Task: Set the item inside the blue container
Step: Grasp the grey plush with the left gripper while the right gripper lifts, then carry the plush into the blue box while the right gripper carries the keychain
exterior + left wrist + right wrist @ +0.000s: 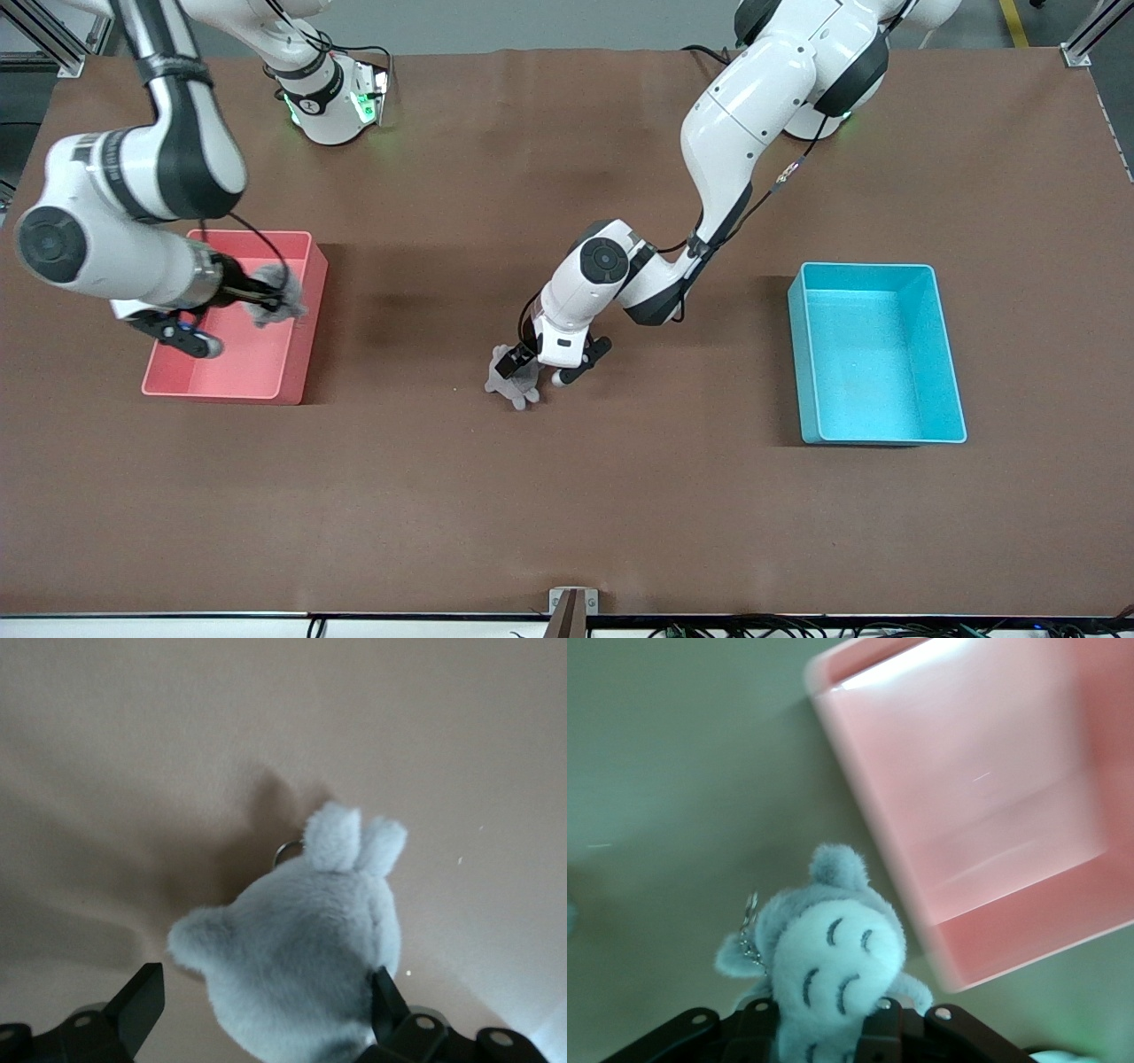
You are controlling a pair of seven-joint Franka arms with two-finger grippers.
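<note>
The grey plush toy in my right gripper [281, 299] is a long way from the blue container, so next I put it down at the table's middle [548, 404] for my left gripper.
A grey plush toy [511, 386] [301, 939], an item with two ears and a small metal ring, lies on the brown table near its middle. My left gripper [529, 369] [264, 992] is low over it and open, one finger on each side of the toy. A second grey plush toy [283, 298] [833, 948] with a pale striped belly hangs over the table beside the pink bin [299, 359] [1028, 930], with my right gripper [266, 299] [824, 1020] shut on it. The blue container [873, 354] stands empty toward the left arm's end of the table.
The brown table [567, 496] stretches wide and bare between the two bins. A metal bracket [572, 602] sits at the table edge nearest the front camera. The pink bin's walls stand lower than the right gripper and to one side of it.
</note>
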